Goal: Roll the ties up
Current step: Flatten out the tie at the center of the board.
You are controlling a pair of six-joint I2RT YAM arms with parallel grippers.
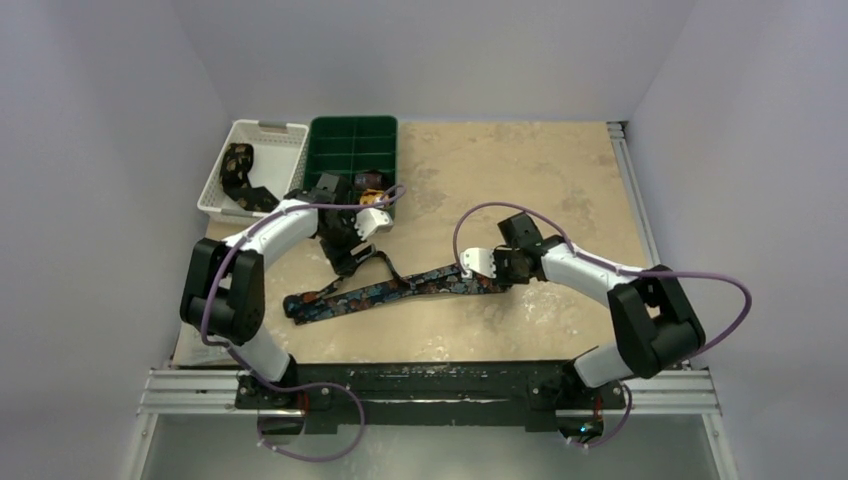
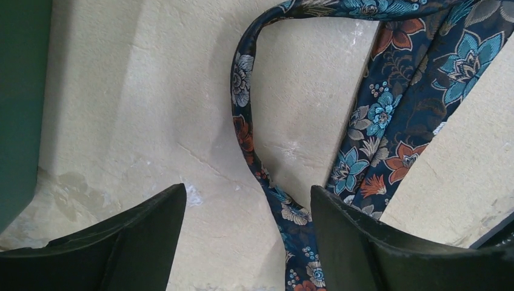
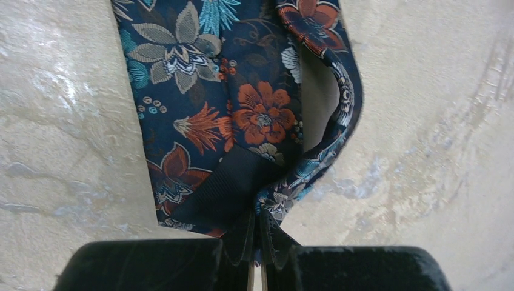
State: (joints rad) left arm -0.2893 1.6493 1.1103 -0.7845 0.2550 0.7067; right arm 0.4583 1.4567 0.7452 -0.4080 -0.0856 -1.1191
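Note:
The robot's right gripper should pull back the tie's folded end (image 1: 500, 286) while the left gripper pulls the narrow part straight, because the narrow part of the tie loops slack (image 1: 385, 259) off the wide blade.
A dark navy tie (image 1: 400, 288) with an orange and blue flower print lies slantwise across the table between the arms. My right gripper (image 1: 470, 272) is shut on the tie's right end; in the right wrist view the folded end (image 3: 242, 121) is pinched between the closed jaws of the right gripper (image 3: 254, 239). My left gripper (image 1: 350, 265) is open, low over the tie's left part. In the left wrist view the left gripper (image 2: 248, 203) shows its narrow strip (image 2: 241, 103) looping up off the table and passing between the fingers beside the right finger (image 2: 345, 230). The wide blade (image 2: 394, 121) lies to the right.
A white basket (image 1: 225, 190) at the back left holds a loose, unrolled black-and-gold tie (image 1: 240, 170). A green compartment tray (image 1: 350, 140) next to it holds rolled ties (image 1: 368, 186) in its near cells. Purple cables (image 1: 480, 215) arch over both arms. The table's rail (image 1: 430, 385) runs along the near edge.

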